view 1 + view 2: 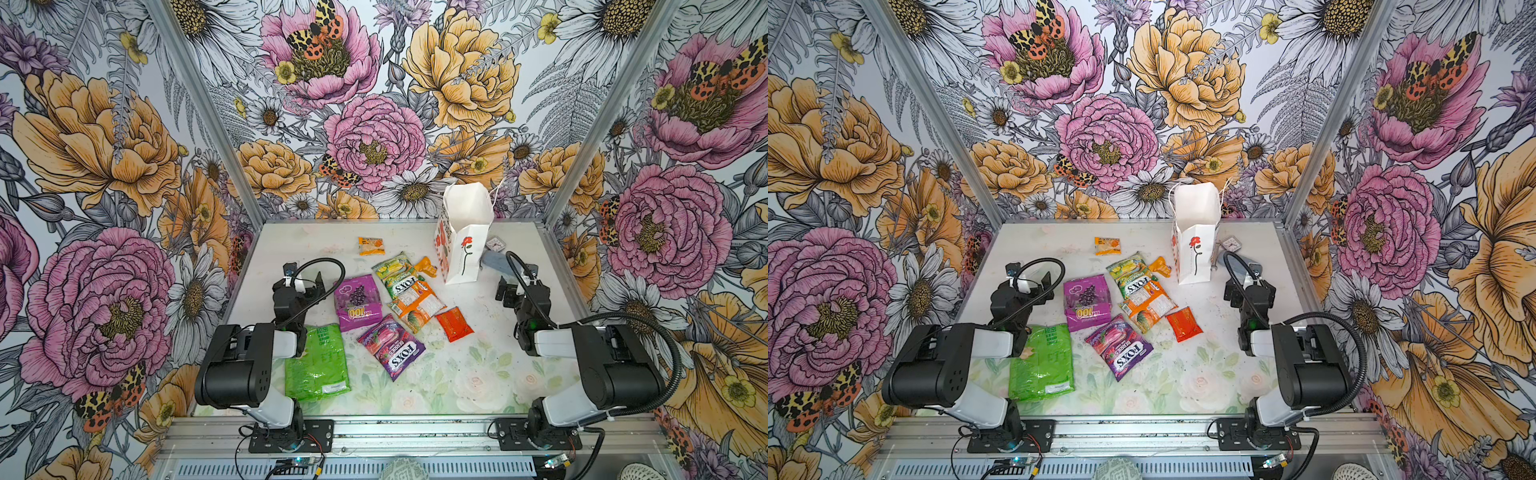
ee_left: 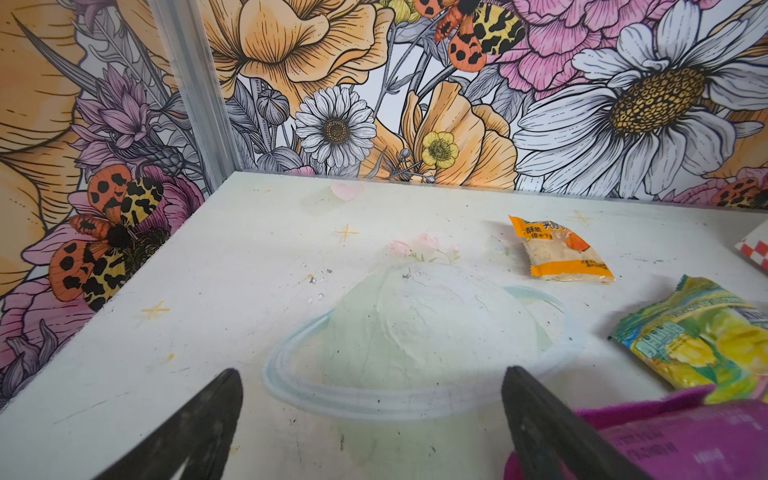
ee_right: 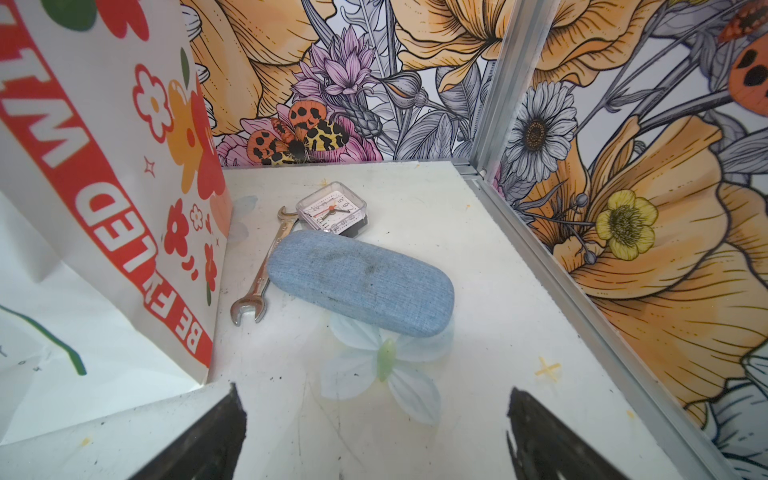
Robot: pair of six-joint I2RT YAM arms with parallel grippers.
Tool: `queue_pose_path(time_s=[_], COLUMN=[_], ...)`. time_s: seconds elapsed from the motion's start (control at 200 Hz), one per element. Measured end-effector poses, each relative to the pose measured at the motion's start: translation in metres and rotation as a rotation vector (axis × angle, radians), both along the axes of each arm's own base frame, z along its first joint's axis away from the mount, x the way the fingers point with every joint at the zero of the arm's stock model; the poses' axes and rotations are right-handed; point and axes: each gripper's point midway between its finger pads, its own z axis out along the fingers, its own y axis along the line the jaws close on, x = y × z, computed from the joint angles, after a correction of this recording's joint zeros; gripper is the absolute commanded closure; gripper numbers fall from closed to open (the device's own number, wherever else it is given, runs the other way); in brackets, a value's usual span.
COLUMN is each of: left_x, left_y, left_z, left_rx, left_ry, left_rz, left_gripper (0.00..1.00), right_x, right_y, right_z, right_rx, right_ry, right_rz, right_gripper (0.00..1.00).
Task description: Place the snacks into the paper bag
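Note:
The paper bag is standing back beyond the red packet, so the robot's right gripper should grip its rim and pull the bag closer before the left gripper puts snacks in.
Several snacks lie flat mid-table in both top views: a green packet, a purple grape packet, a purple FOX'S packet, a green-yellow FOX'S packet, an orange packet, a red packet and a small orange packet farther back. The paper bag stands upright and open-mouthed at the back right. My left gripper is open, just left of the purple grape packet. My right gripper hovers open beside the paper bag, holding nothing.
To the right of the bag lie a blue fabric case, a metal wrench and a small square clock. Flowered walls with metal rails close in the table on three sides.

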Motion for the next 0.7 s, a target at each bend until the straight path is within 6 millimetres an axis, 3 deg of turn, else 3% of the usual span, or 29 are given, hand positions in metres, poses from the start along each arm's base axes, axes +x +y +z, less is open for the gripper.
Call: queue_pose_path(time_s=[0.2, 0.3, 0.44, 0.56, 0.701], left_x=[-0.026, -0.043, -0.057, -0.07, -0.08], left_y=[-0.016, -0.022, -0.038, -0.057, -0.069], left_z=[-0.005, 0.007, 0.054, 0.1, 0.169], left_rx=[0.027, 0.049, 0.086, 0.069, -0.019], left_ry=[-0.028, -0.072, -0.209, -0.296, -0.371], left_rz=[-0.064, -0.064, -0.097, -0.143, -0.168], left_gripper=[0.01, 0.01, 0.01, 0.01, 0.01], right_x=[0.001, -0.002, -0.012, -0.018, -0.023], right_y=[0.008, 0.012, 0.019, 0.038, 0.055], right_z=[0.003, 0.005, 0.016, 0.046, 0.086], right_rx=[-0.018, -0.026, -0.045, -0.066, -0.033], right_ry=[-0.012, -0.023, -0.042, -0.095, -0.143], right_rz=[0.027, 0.042, 0.059, 0.114, 0.159], right_gripper=[0.0, 0.0, 0.0, 0.0, 0.0])
